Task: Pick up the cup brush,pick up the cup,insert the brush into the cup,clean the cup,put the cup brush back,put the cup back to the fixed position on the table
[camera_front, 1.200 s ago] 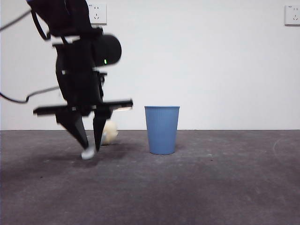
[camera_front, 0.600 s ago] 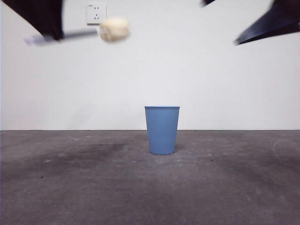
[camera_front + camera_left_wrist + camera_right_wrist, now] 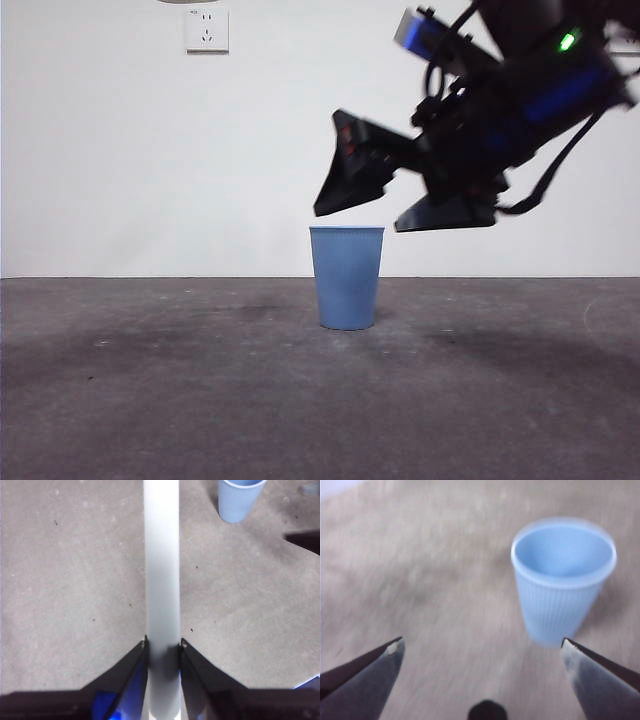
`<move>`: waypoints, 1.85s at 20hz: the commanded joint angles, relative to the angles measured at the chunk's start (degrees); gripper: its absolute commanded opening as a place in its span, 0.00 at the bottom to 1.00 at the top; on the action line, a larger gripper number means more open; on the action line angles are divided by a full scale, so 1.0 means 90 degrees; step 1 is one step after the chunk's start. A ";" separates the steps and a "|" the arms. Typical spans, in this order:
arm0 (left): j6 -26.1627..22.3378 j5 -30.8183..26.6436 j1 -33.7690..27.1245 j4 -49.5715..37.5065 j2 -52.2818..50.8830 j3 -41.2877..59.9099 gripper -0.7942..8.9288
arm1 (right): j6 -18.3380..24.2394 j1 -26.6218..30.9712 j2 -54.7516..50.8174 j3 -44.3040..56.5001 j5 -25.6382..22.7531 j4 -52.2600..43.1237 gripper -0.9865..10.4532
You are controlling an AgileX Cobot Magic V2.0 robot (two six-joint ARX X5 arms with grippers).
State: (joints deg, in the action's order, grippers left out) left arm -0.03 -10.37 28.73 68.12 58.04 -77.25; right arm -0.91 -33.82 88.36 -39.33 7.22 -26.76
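The cup's opening (image 3: 347,284) shows only a plain blue side (image 3: 564,554) inside, so the cup should turn out to be empty when I lift and tilt it.
The blue ribbed cup (image 3: 346,277) stands upright on the dark grey table (image 3: 150,400). It also shows in the left wrist view (image 3: 240,497) and the right wrist view (image 3: 562,580). My right gripper (image 3: 358,220) hangs just above and to the right of the cup's rim, tilted, its jaws wide open and empty (image 3: 481,647). My left gripper (image 3: 163,642) is shut on the long flat grey handle of the cup brush (image 3: 161,555), held high over the table. The sponge head is out of view, and the left arm does not show in the front view.
A white wall with a socket (image 3: 206,30) closes off the far side of the table. A dark shape (image 3: 305,540) lies near the cup in the left wrist view.
The left gripper lifted the cup brush off the table and up out of the front view. The right arm came in from the upper right and dropped to the cup's rim.
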 commanded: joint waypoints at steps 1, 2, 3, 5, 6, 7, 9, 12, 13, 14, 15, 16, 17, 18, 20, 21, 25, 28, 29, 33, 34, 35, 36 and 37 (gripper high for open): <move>-0.0022 -0.0002 0.0007 0.0068 -0.0010 0.0017 0.07 | -0.0104 0.0073 0.0670 0.0058 -0.0041 -0.0556 0.55; -0.0015 -0.0002 0.0007 0.0068 -0.0010 0.0017 0.07 | -0.0104 0.0170 0.0918 0.0058 -0.0041 -0.0729 0.56; 0.0002 0.0000 0.0007 0.0068 -0.0010 0.0017 0.07 | -0.0104 0.0253 0.1093 0.0058 -0.0022 -0.0940 0.56; 0.0032 0.0000 0.0007 0.0066 -0.0010 0.0017 0.07 | -0.0107 0.0444 0.1348 0.0056 0.0012 -0.1479 0.56; 0.0049 0.0002 0.0007 0.0056 -0.0010 0.0017 0.07 | -0.0107 0.0549 0.1469 0.0056 0.0044 -0.1753 0.56; 0.0056 0.0002 0.0007 0.0041 -0.0007 0.0017 0.07 | -0.0107 0.0610 0.1574 0.0053 0.0085 -0.1948 0.56; 0.0153 0.0002 0.0007 -0.0027 -0.0007 0.0017 0.07 | -0.0102 0.0712 0.1829 0.0012 0.0459 -0.2166 0.56; 0.0197 0.0000 0.0007 -0.0078 -0.0007 0.0017 0.07 | 0.0095 0.0714 0.2232 -0.0129 0.0544 -0.2242 0.56; 0.0202 0.0000 0.0007 -0.0087 -0.0007 0.0017 0.07 | 0.0092 0.0714 0.2331 -0.0148 0.0542 -0.2431 0.56; 0.0219 0.0002 0.0007 -0.0083 -0.0007 0.0017 0.07 | 0.0083 0.0716 0.2441 -0.0182 0.0539 -0.2667 0.56; 0.0221 0.0005 0.0010 -0.0080 -0.0007 0.0017 0.07 | 0.0078 0.0724 0.2514 -0.0243 0.0537 -0.2761 0.56; 0.0228 0.0010 0.0017 -0.0078 -0.0007 0.0017 0.07 | 0.0083 0.0748 0.2557 -0.0333 0.0546 -0.2771 0.56; 0.0265 0.0019 0.0019 -0.0080 -0.0007 0.0017 0.07 | 0.0085 0.0750 0.2623 -0.0440 0.0546 -0.2778 0.56; 0.0277 0.0019 0.0019 -0.0078 -0.0007 0.0017 0.07 | 0.0085 0.0753 0.2696 -0.0563 0.0546 -0.2783 0.56; 0.0291 0.0017 0.0019 -0.0075 -0.0007 0.0017 0.07 | 0.0085 0.0775 0.2873 -0.0821 0.0546 -0.2786 0.56; 0.0289 0.0017 0.0019 -0.0061 -0.0007 0.0017 0.07 | 0.0063 0.0789 0.2990 -0.0964 0.0595 -0.2783 0.56; 0.0289 0.0015 0.0017 -0.0041 -0.0007 0.0017 0.07 | 0.0036 0.0794 0.3371 -0.1365 0.0702 -0.2786 0.56; 0.0289 0.0015 0.0017 -0.0046 -0.0007 0.0017 0.07 | -0.0083 0.0799 0.3495 -0.1540 0.0695 -0.2783 0.56; 0.0287 0.0015 0.0017 -0.0063 -0.0005 0.0017 0.07 | -0.0083 0.0799 0.3495 -0.1586 0.0675 -0.2781 0.55; 0.0282 0.0017 0.0019 -0.0087 -0.0005 0.0017 0.07 | -0.0129 0.0801 0.3500 -0.1698 0.0330 -0.2679 0.49; 0.0274 0.0015 0.0017 -0.0087 -0.0005 0.0017 0.07 | -0.0126 0.0809 0.3509 -0.1698 0.0328 -0.2679 0.46; 0.0262 0.0015 0.0017 -0.0087 -0.0005 0.0017 0.07 | -0.0129 0.0811 0.3521 -0.1698 0.0330 -0.2679 0.44; 0.0262 0.0015 0.0017 -0.0085 -0.0005 0.0017 0.07 | -0.0129 0.0811 0.3534 -0.1698 0.0330 -0.2681 0.44; 0.0262 0.0015 0.0017 -0.0085 -0.0005 0.0017 0.07 | -0.0129 0.0811 0.3543 -0.1698 0.0330 -0.2679 0.41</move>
State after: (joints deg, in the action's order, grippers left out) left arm 2.13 -10.28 28.77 67.85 58.06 -77.25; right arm -1.56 -26.55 119.04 -54.54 10.33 -50.63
